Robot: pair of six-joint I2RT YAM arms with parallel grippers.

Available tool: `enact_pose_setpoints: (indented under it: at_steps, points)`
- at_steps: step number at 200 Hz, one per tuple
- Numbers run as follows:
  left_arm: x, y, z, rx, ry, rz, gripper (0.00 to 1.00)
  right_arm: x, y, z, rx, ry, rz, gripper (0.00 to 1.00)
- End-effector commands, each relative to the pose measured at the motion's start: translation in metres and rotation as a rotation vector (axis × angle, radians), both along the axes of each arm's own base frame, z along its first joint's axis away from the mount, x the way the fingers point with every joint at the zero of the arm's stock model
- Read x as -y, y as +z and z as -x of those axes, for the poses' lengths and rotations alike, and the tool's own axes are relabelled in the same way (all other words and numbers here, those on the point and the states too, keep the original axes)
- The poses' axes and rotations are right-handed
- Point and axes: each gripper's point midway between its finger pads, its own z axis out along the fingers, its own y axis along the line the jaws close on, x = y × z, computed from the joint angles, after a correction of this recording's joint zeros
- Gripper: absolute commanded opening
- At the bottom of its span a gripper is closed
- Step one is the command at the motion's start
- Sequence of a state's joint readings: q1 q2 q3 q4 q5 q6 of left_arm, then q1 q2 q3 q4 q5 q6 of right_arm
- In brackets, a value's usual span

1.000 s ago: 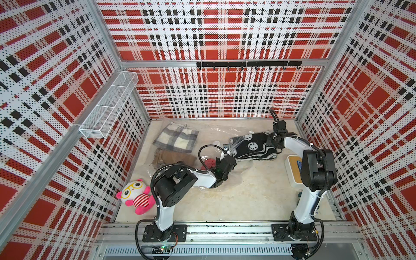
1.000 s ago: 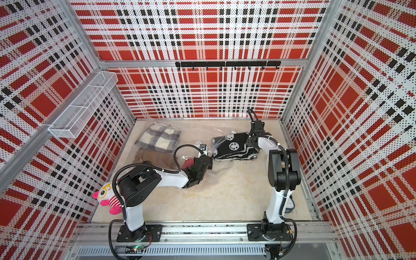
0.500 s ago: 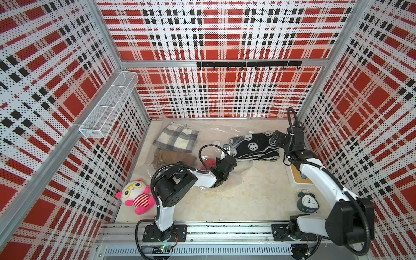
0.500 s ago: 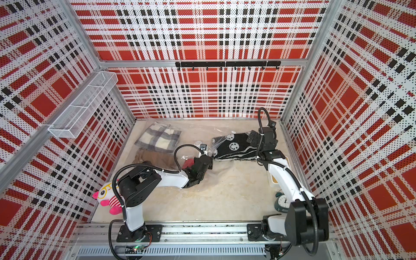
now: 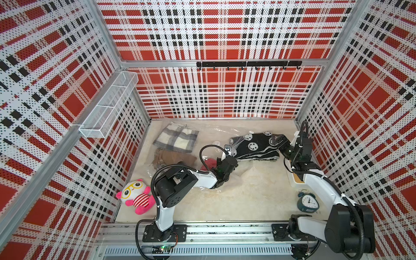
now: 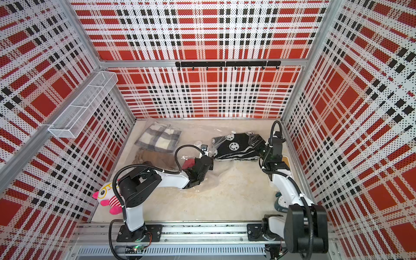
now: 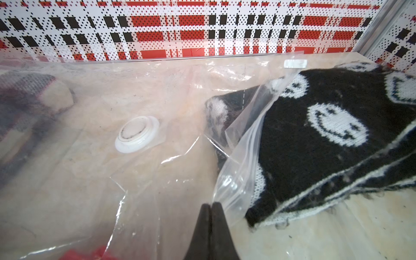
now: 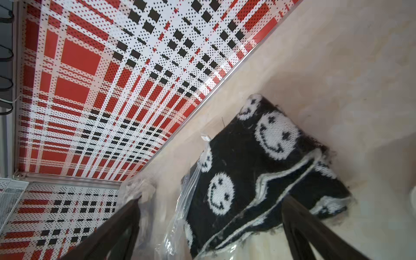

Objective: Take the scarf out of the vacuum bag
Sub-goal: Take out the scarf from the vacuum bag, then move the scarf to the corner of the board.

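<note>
My right gripper is nearing the scarf's folded front edge [image 5: 258, 157], which lies clear of the bag, so it should continue until its fingers close on the scarf's folds [image 5: 268, 153].
The scarf [image 5: 254, 147] [image 6: 234, 146] is black with white smiley faces and lies bunched at the back right. Its near end [image 7: 227, 112] is still inside the open mouth of the vacuum bag [image 7: 157, 180], a clear crinkly bag with a round white valve [image 7: 137, 135] [image 5: 216, 143]. My left gripper [image 7: 211, 205] [image 5: 231, 157] [image 6: 211, 155] is shut on the bag's zip edge, just beside the scarf. Over the scarf's far right end my right gripper [image 8: 210, 199] [image 5: 278, 140] [image 6: 254, 139] stands wide open, the scarf [image 8: 258, 168] showing between its fingers without being gripped.
Inside the bag lie a grey plaid cloth [image 5: 177, 139], a brown cloth [image 5: 173, 157] and something red [image 5: 210, 163]. A pink plush toy [image 5: 136, 198] sits front left. An alarm clock [image 5: 308, 201] and a white box [image 5: 297, 180] stand by the right wall. A wire basket [image 5: 108, 105] hangs on the left wall.
My right gripper has opened fully and let go of the scarf, and that arm has risen. The left arm and the scarf have stayed put.
</note>
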State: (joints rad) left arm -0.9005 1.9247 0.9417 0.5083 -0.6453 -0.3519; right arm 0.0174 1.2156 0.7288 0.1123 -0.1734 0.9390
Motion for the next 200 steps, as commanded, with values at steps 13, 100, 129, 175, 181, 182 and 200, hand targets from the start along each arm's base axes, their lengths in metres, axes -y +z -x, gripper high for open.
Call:
enact_pose_setpoints:
  at_steps: [13,100,129,175,181,182,200]
  points:
    - [0.004,0.018,0.002,0.037,0.019,0.000,0.00,-0.012,-0.043,0.008,-0.148,-0.066,-0.247,0.99]
    - [0.007,0.022,0.003,0.042,0.015,-0.001,0.00,-0.057,-0.125,0.005,-0.362,-0.069,-0.342,1.00]
    - [0.008,0.020,0.003,0.041,0.016,-0.005,0.00,-0.064,-0.141,-0.003,-0.391,-0.078,-0.363,0.99]
    - [0.013,0.016,0.003,0.030,0.003,0.007,0.00,-0.070,-0.154,-0.016,-0.397,-0.115,-0.354,0.90]
    - [0.014,0.017,0.004,0.031,0.000,0.011,0.00,-0.070,-0.156,-0.016,-0.398,-0.123,-0.356,0.89]
    - [0.014,0.018,0.004,0.032,0.001,0.011,0.00,-0.071,-0.156,-0.017,-0.398,-0.124,-0.358,0.88]
    - [0.017,0.020,0.005,0.038,-0.001,0.005,0.00,-0.076,-0.162,-0.022,-0.395,-0.125,-0.382,0.86]
